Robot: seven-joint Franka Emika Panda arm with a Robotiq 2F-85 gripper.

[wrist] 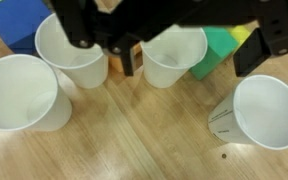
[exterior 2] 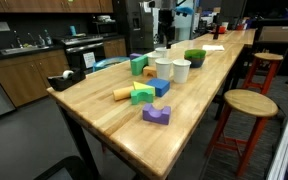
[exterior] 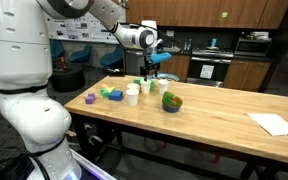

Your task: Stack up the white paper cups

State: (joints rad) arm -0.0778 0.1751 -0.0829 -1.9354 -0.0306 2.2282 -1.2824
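Note:
One white paper cup standing apart (wrist: 268, 112) has its opening free for a finger, so I keep lowering my gripper toward it and close across its rim (wrist: 240, 90).
Several white paper cups stand upright and apart on the wooden table, in the wrist view at the left (wrist: 19, 92), upper left (wrist: 74, 52), centre (wrist: 174, 55) and right (wrist: 267, 110). My gripper (wrist: 169, 40) enters from the top and hangs open above them, its fingers straddling the centre cup without touching it. In both exterior views the gripper (exterior: 150, 68) (exterior 2: 164, 22) hovers over the cluster of cups (exterior: 133, 95) (exterior 2: 181, 70). Nothing is held.
A green bowl (exterior: 172, 101) (exterior 2: 194, 57) sits just beyond the cups. Coloured blocks lie close by: green (wrist: 219, 50) (exterior 2: 142, 96), blue (exterior 2: 160, 87), purple (exterior 2: 156, 115). A sheet of paper (exterior: 274, 124) lies at the table's far end. A stool (exterior 2: 249, 103) stands beside the table.

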